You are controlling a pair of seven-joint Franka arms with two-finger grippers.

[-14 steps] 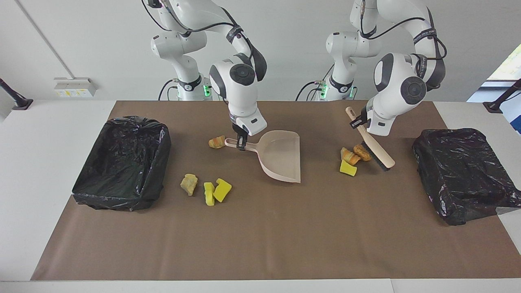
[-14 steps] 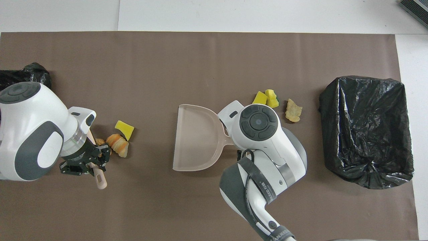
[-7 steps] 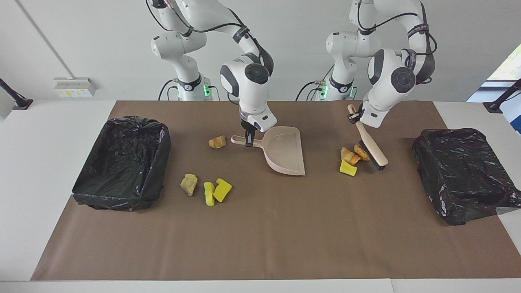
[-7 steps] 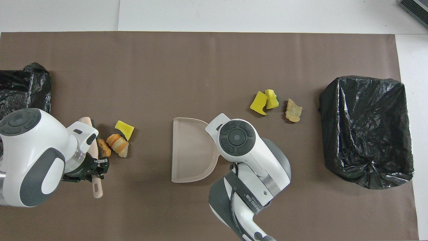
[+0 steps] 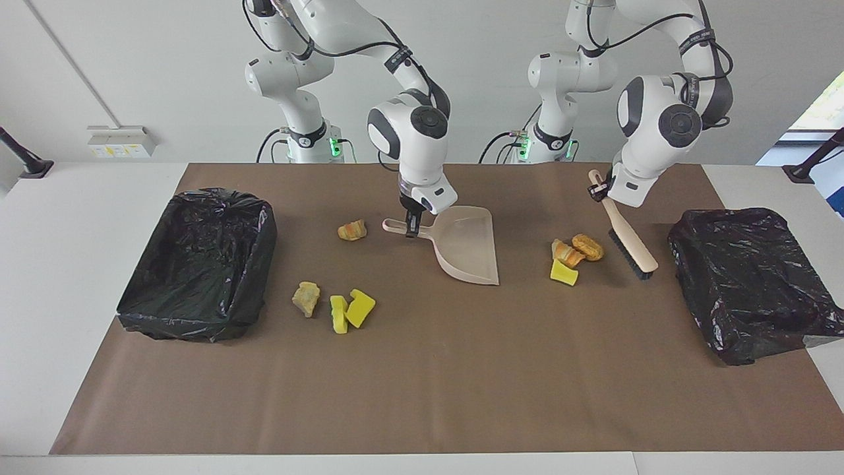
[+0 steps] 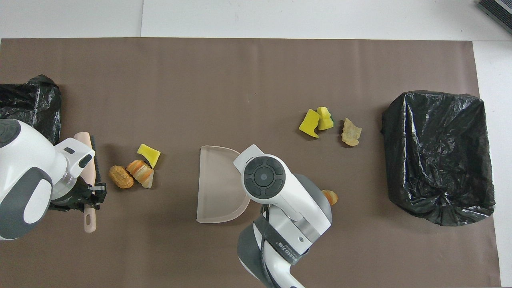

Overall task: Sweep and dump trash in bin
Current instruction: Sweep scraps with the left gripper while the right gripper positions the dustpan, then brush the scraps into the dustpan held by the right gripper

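Observation:
The brush (image 6: 89,169) is already past the three scraps, across from the dustpan, so my left gripper should stop pulling back and sweep the scraps into the dustpan's opening (image 6: 200,185).
My right gripper (image 5: 412,227) is shut on the handle of the beige dustpan (image 5: 469,247) (image 6: 218,186), whose mouth faces three scraps of trash: a yellow piece (image 5: 564,272) (image 6: 149,154), a croissant-like lump (image 5: 566,252) (image 6: 141,173) and a brown lump (image 5: 587,247) (image 6: 120,177). Beside them, toward the left arm's end, my left gripper (image 5: 603,191) (image 6: 90,196) is shut on the brush (image 5: 630,241) (image 6: 89,160), tilted with its bristles low and apart from the scraps. More trash lies near the open bin (image 5: 198,264) (image 6: 438,156): a tan lump (image 5: 306,297) and two yellow pieces (image 5: 360,307).
One orange lump (image 5: 352,229) (image 6: 330,197) lies beside the dustpan handle, toward the right arm's end. A second black bag-covered box (image 5: 752,284) (image 6: 32,104) sits at the left arm's end. A brown mat (image 5: 428,382) covers the table.
The left gripper carried the brush off the brown lump, toward the left arm's end. The right gripper drew the dustpan nearer the robots and slightly toward the three scraps.

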